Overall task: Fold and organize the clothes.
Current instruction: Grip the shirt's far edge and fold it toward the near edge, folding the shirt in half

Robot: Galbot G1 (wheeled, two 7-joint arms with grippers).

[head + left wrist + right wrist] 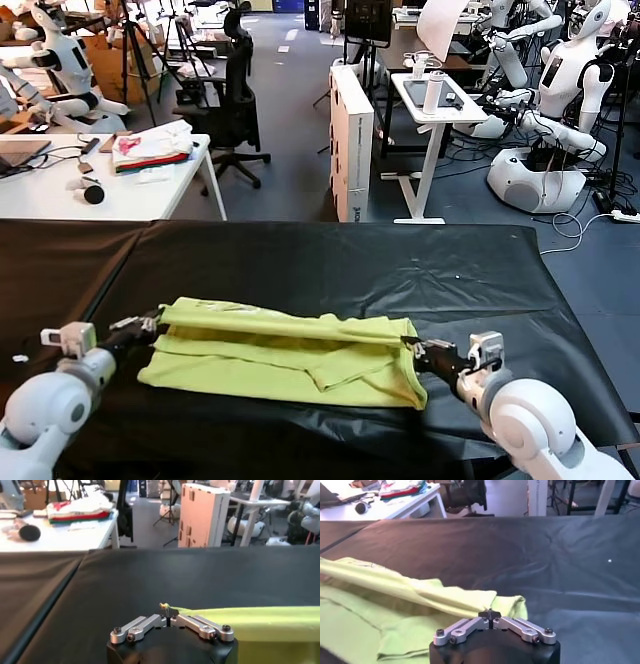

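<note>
I should keep lowering the T-shirt's corner with my left gripper and let it go on the T-shirt's lower layer point(172, 362), because the fold point(285, 322) is tight and straight above that layer.
The clothes are one lime-yellow T-shirt point(285, 360) lying partly folded across the black table point(330, 260) near its front. Its upper fold runs as a raised, taut ridge between my two grippers. My left gripper point(152, 322) is at the shirt's left end, shut on a corner of the fabric. In the left wrist view the jaws of my left gripper point(169, 612) pinch the yellow T-shirt point(255, 622), which stretches away from them. My right gripper point(410, 346) is at the right end, shut on the shirt's edge. The right wrist view has my right gripper point(490, 615) closed against the bunched T-shirt point(410, 600).
Behind the black table stands a white desk point(60, 185) with a white, pink and red fabric pile point(152, 148). Further back are an office chair point(235, 90), a white cabinet point(352, 140) and a small stand table point(432, 100). The black table's right edge point(585, 340) is near my right arm.
</note>
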